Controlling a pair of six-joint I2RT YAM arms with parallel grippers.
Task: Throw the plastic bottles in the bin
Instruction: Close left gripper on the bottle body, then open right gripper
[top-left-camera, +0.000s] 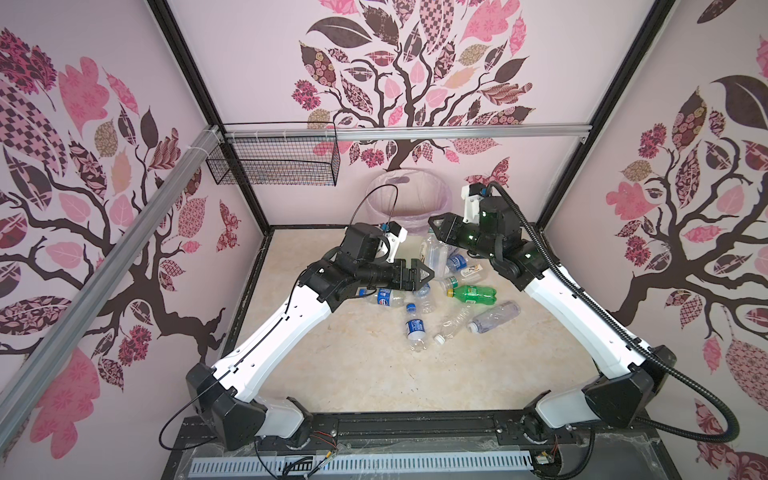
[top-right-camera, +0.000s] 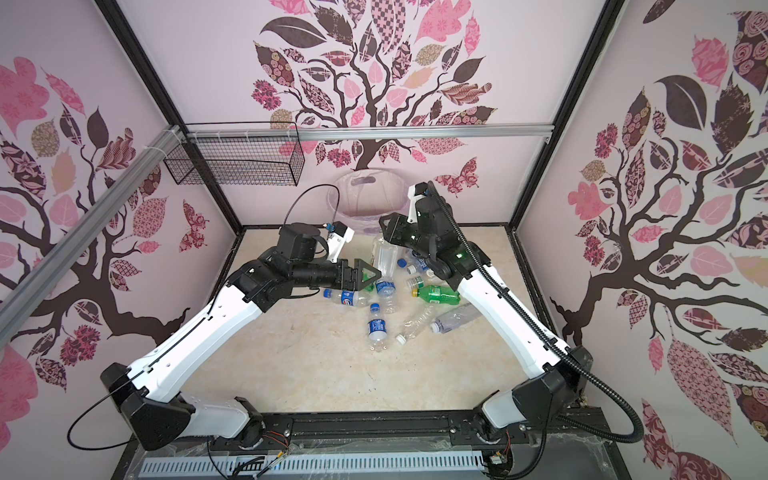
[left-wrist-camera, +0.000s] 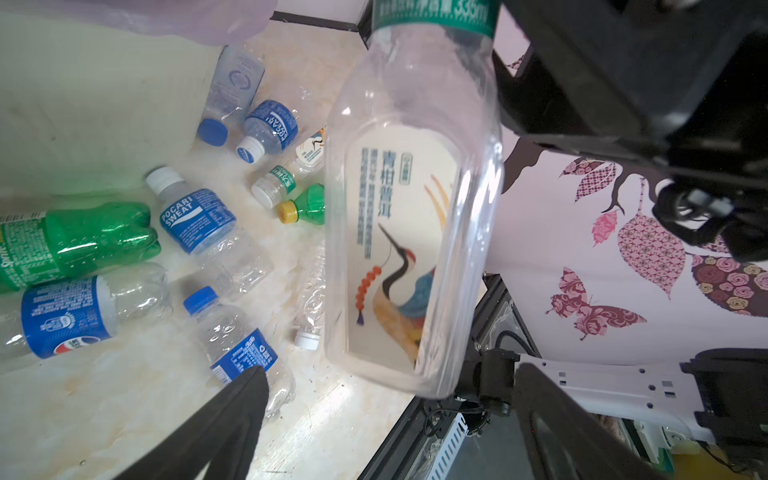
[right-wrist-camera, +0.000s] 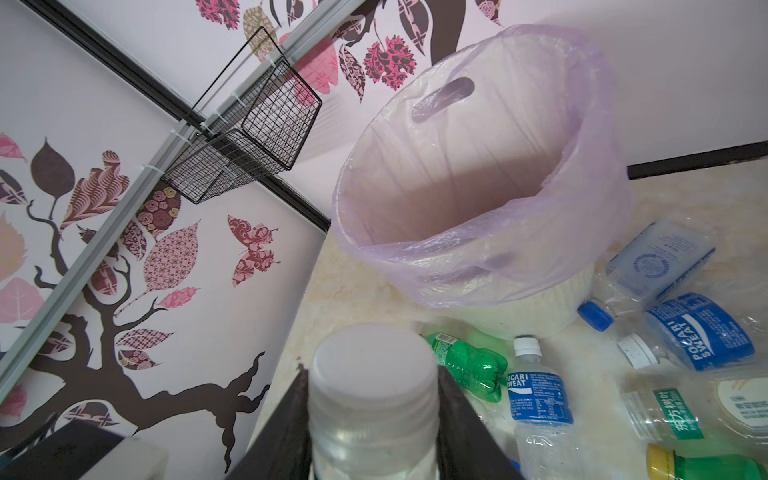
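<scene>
The clear bottle is hanging by its neck (left-wrist-camera: 434, 49) from the robot's right gripper, lower than the bin's rim, so the left gripper should grasp its lower body (top-left-camera: 435, 262) and raise it over.
My right gripper (top-left-camera: 437, 229) (right-wrist-camera: 372, 374) is shut on the white-capped neck of a clear plastic bottle with a crane label (left-wrist-camera: 411, 232) (top-right-camera: 385, 259). The bottle hangs below the gripper, in front of the bin (top-left-camera: 409, 195) (right-wrist-camera: 478, 270), which is cream-white with a pale pink bag. My left gripper (top-left-camera: 420, 276) (left-wrist-camera: 390, 372) is open, its fingers spread just short of that bottle's base and not touching it. Several plastic bottles lie on the floor between the arms, among them a green one (top-left-camera: 473, 293) (left-wrist-camera: 83, 237) and a Pepsi one (top-right-camera: 347, 297) (left-wrist-camera: 66, 316).
A black wire basket (top-left-camera: 274, 162) (right-wrist-camera: 249, 137) hangs on the back wall, left of the bin. More bottles (right-wrist-camera: 698, 328) lie against the bin's base. Patterned walls close in three sides, and a black rail (top-left-camera: 415, 428) runs along the front.
</scene>
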